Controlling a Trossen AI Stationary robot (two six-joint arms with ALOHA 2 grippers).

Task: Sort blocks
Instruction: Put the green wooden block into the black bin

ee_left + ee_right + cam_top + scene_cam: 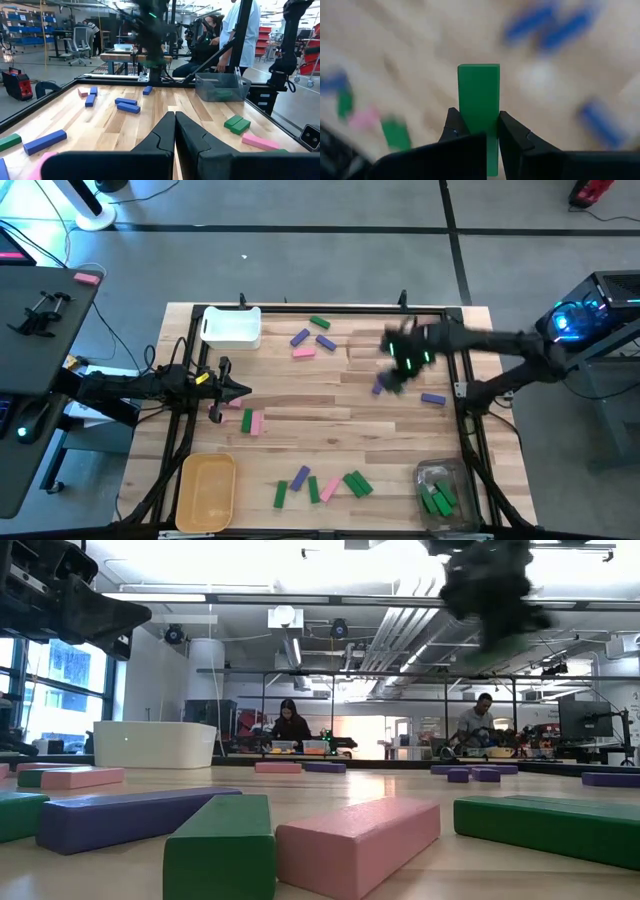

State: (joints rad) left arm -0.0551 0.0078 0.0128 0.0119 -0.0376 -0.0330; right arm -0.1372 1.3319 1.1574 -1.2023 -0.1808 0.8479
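My right gripper should keep going to the clear bin (442,492) and let go inside the bin's sides, because the green block (479,92) matches the green blocks in that bin.
Green, purple and pink blocks lie scattered flat on the wooden table (330,410). My right gripper (477,117) hangs blurred above the table's far right part (405,355), pointing steeply down, shut on a green block (479,95). My left gripper (235,390) waits at the table's left side, level and shut (175,125), touching nothing. Loose blocks include a green one (320,323) and a pink one (304,352) at the back, a purple one (433,398) at the right, and a mixed group (320,485) near the front edge. My right gripper pinches the green block between its two fingers (452,125), on the two long sides near the middle (479,127). The fingers come from above, pointing down and across the block. The block sticks out beyond the fingertips, lifted clear of the table.
A white bin (232,327) stands at the far left, a yellow bin (207,492) at the near left, and a clear bin (440,495) with green blocks in it at the near right. People sit at desks in the room beyond the table.
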